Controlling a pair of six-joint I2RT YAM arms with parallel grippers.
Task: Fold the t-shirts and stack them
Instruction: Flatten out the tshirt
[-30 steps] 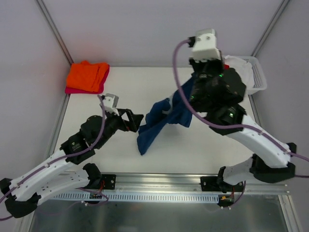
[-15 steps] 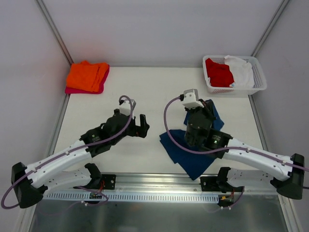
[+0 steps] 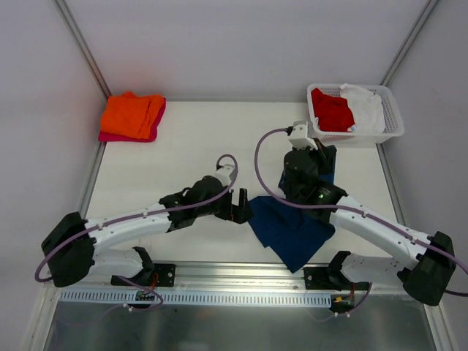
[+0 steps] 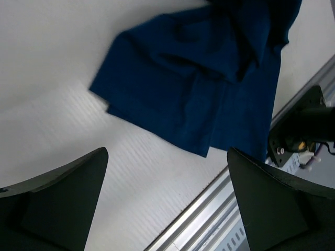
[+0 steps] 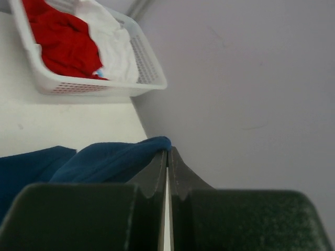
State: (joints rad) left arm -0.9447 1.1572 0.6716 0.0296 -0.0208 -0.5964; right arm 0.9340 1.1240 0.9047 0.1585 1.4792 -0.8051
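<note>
Next, I reach my left gripper to the flap's corner [image 3: 268, 244] near the metal bar and pinch it before folding, because the navy blue t-shirt is crumpled with a flap doubled over.
The navy blue t-shirt [image 3: 292, 230] lies crumpled on the table near the front edge. One end of it rises to my right gripper [image 3: 327, 156]. That gripper is shut on a fold of navy cloth [image 5: 104, 157], pinched at its tips [image 5: 168, 151]. My left gripper [image 3: 241, 207] is open and empty, low over the table beside the shirt's left edge; the shirt [image 4: 199, 78] shows just beyond its fingertips [image 4: 166, 151]. A folded orange t-shirt [image 3: 133, 113] lies on a magenta-pink one [image 3: 110, 137] at the far left corner.
A white lattice basket [image 3: 391, 121] at the far right corner holds a red t-shirt [image 3: 330, 110] and a white one [image 3: 365, 106]; it also shows in the right wrist view [image 5: 94, 86]. The metal rail [image 3: 241, 281] runs along the front edge.
My right arm has brought the navy shirt down from mid-air onto the table, then drawn its end back toward the basket. My left arm has reached right, up to the shirt's edge.
</note>
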